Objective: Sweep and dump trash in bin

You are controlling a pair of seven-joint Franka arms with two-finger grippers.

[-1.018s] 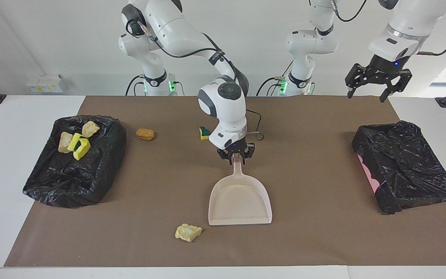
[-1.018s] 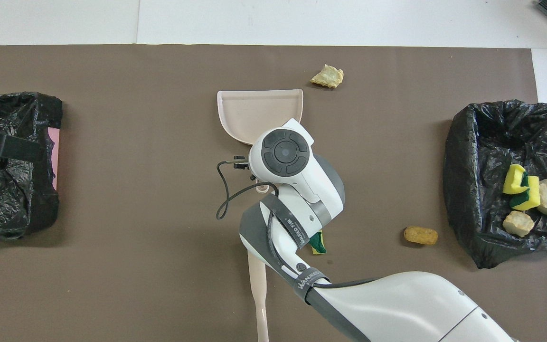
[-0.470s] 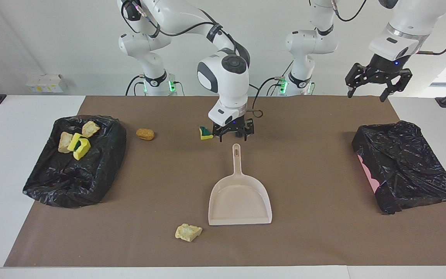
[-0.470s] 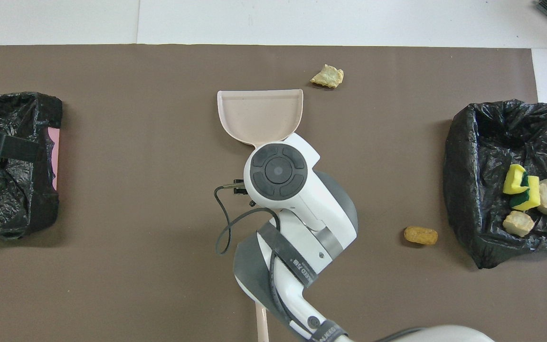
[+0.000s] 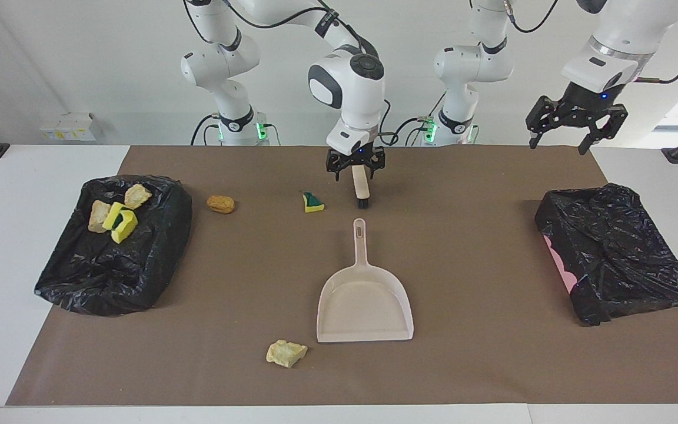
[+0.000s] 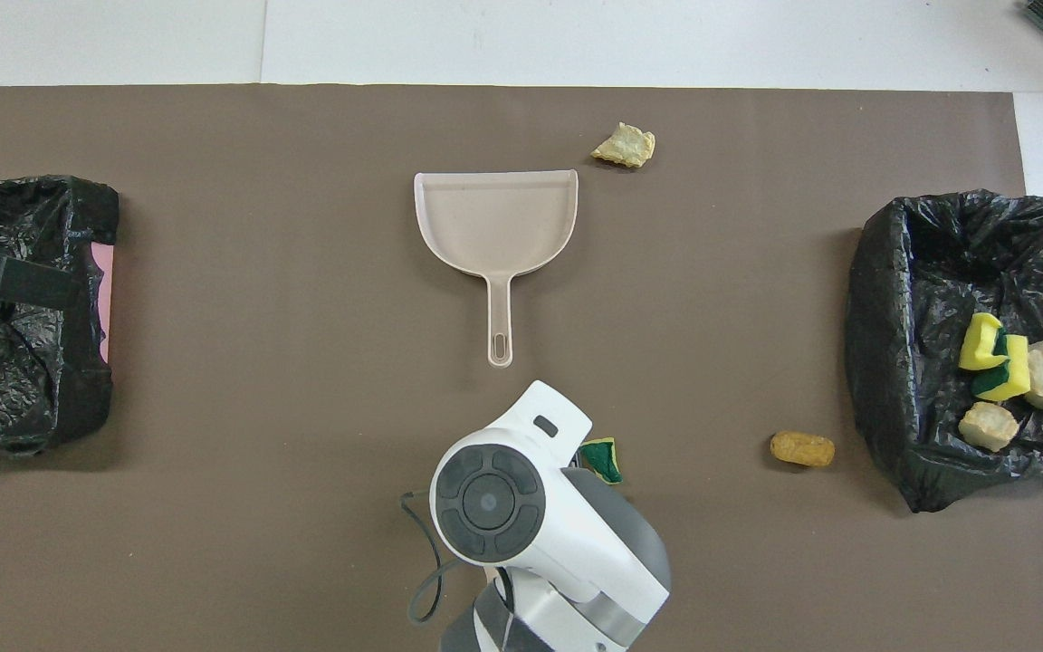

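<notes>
My right gripper's open fingers are on both sides of the brush handle [image 5: 361,185]. I should go on along it toward the robots before the fingers close around it.
Loose trash lies on the brown mat: a beige bread chunk [image 5: 285,353] [image 6: 624,145] beside the dustpan's mouth, a brown nugget [image 5: 220,204] [image 6: 801,448], and a green-backed sponge piece [image 5: 313,202] [image 6: 603,457]. Several scraps [image 5: 116,212] [image 6: 1001,371] lie in the black-bagged bin [image 5: 109,277] at the right arm's end. The beige dustpan [image 5: 365,294] [image 6: 496,222] lies flat and empty. My right gripper [image 5: 355,166] is open, straddling the handle of the brush [image 5: 362,188], which lies nearer to the robots than the dustpan. My left gripper [image 5: 571,126] waits open in the air.
A second black-bagged bin [image 5: 615,253] [image 6: 23,362] with a pink edge stands at the left arm's end of the table. In the overhead view my right arm's wrist [image 6: 503,493] hides the brush and the gripper.
My right gripper let go of the dustpan's handle, rose and drew back toward the robots, and now is over the brush. The dustpan stayed in place. The left arm has not moved.
</notes>
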